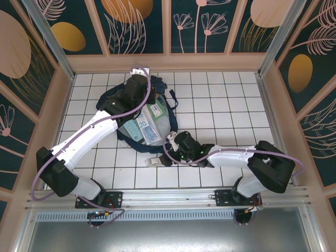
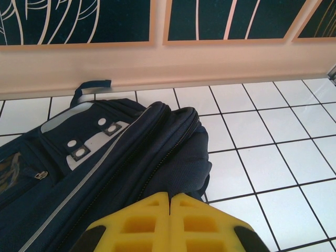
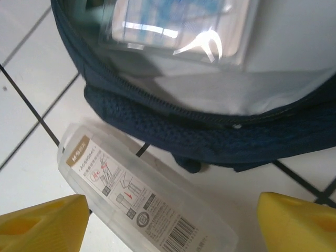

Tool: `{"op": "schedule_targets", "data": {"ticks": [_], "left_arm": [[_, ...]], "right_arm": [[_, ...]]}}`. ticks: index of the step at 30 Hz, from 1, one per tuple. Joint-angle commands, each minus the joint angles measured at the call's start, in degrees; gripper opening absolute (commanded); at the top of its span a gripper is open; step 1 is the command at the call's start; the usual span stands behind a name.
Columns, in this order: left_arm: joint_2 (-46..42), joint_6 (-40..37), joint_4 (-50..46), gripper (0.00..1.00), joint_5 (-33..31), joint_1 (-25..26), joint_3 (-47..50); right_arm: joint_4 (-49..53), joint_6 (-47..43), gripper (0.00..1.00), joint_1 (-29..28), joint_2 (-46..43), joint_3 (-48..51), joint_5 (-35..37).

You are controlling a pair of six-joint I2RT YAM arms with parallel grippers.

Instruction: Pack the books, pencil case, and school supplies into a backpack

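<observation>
My right gripper should keep going over the clear plastic case and close across it, as the case's end point(image 3: 202, 233) is between its open fingers and clear of the backpack's rim.
The navy backpack point(image 1: 137, 137) point(image 2: 126, 152) lies open at the back left of the tiled floor. Inside it lie a clear bluish-white packet point(image 1: 142, 127) point(image 3: 178, 23) and a green flat thing point(image 1: 156, 110); I cannot tell whether that is a book or the calculator. My left gripper point(image 1: 140, 95) point(image 2: 169, 197) is shut, pinching the backpack's fabric at its far end. The slim clear plastic case lies on the floor just outside the bag's near rim point(image 3: 210, 131). My right gripper point(image 1: 169, 152) point(image 3: 170, 226) stands open around the clear plastic case without touching it. The pencil case is in view.
Wooden walls with dark painted panels point(image 1: 168, 26) close the floor on three sides. A metal rail point(image 1: 173, 197) runs along the near edge by the arm bases. White tiles point(image 1: 226, 105) lie bare to the right of the bag.
</observation>
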State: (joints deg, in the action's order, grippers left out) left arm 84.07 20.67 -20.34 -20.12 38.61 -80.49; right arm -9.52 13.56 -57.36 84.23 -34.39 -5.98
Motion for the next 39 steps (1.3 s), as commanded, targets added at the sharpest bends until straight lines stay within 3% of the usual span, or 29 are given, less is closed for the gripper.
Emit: {"op": "schedule_targets", "data": {"ticks": [1, 8, 17, 22, 25, 33, 39], "left_arm": [[-0.68, 0.87, 7.07, 0.00, 0.55, 0.25, -3.13], [-0.88, 0.69, 6.80, 0.00, 0.41, 0.25, -2.85], [-0.62, 0.59, 6.98, 0.00, 0.60, 0.28, -2.90], [-0.77, 0.71, 6.93, 0.00, 0.65, 0.25, -2.81], [-0.95, 0.72, 6.89, 0.00, 0.45, 0.29, -2.66], [-1.17, 0.57, 6.98, 0.00, 0.00, 0.26, -2.61], [-1.25, 0.41, 7.14, 0.00, -1.09, 0.25, -2.64]], "right_arm": [[-0.94, -2.85, 0.86, -1.34, 3.63, -1.35, 1.80], [-0.32, -5.31, 0.87, -4.34, 7.82, -4.12, 0.71], [3.76, -5.83, 0.86, -10.53, 10.47, -5.55, 10.46], [3.54, -5.87, 0.67, -11.64, 10.83, -5.96, 14.66], [3.41, -6.09, 0.63, -11.85, 10.61, -5.90, 14.94], [4.57, -5.18, 0.37, -13.13, 5.59, -4.31, 15.78], [6.67, -2.47, 0.37, -13.28, -3.08, -1.76, 16.69]]}}
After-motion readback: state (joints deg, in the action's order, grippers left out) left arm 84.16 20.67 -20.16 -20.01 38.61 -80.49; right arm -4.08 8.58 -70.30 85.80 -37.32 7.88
